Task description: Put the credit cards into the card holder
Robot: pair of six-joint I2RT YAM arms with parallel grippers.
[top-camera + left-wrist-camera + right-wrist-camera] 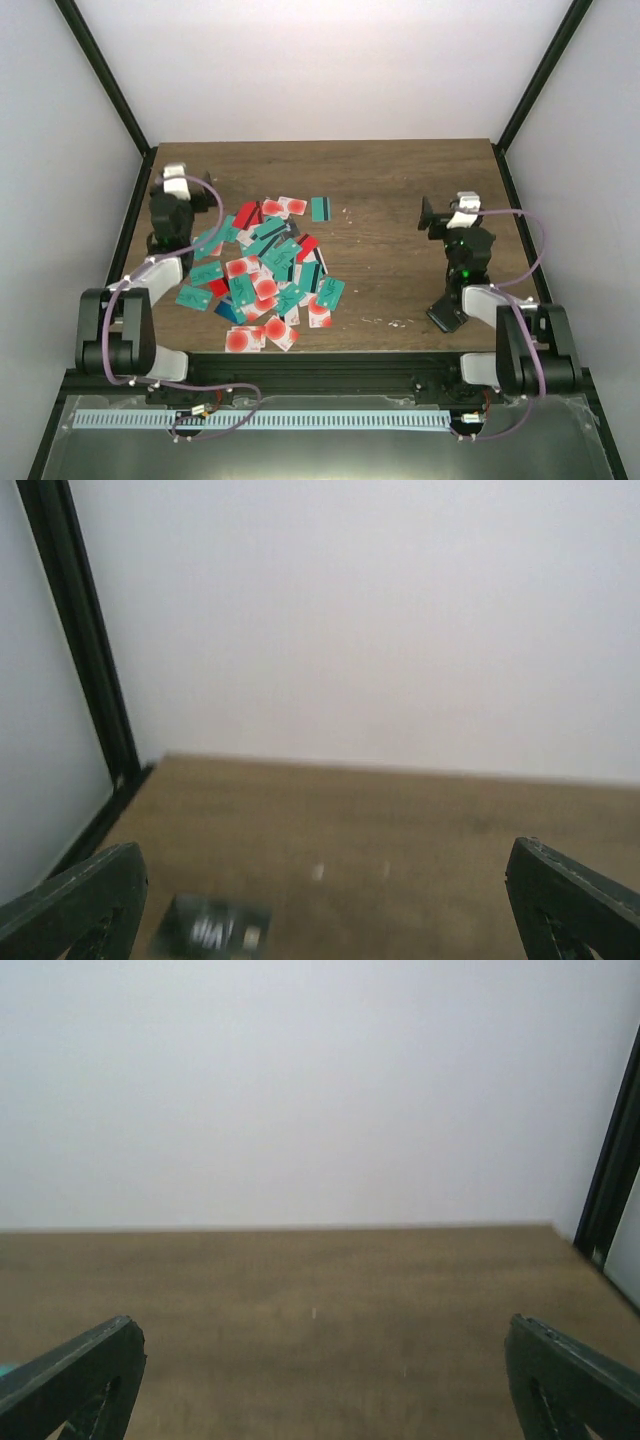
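I should draw my right gripper back and use it to bring the card holder [446, 314] beside the pile, because the card holder lies behind my right gripper, far from the credit cards.
The credit cards [265, 270] lie in a loose pile of teal, red, blue and white-with-red-circle cards on the left middle of the wooden table [400, 180]. One teal card with a black stripe [320, 208] lies apart behind the pile. A black wedge-shaped object [445, 313], possibly the card holder, sits by the right arm's lower link. My left gripper [168, 185] is open and empty left of the pile, jaws wide [320, 910]. My right gripper [440, 215] is open and empty at the right, over bare wood [320, 1380].
A small dark rectangular thing with pale marks [210, 927], blurred, lies just ahead of the left gripper. Black frame posts [110, 90] and white walls enclose the table. A few pale specks [385, 322] dot the wood near the front edge.
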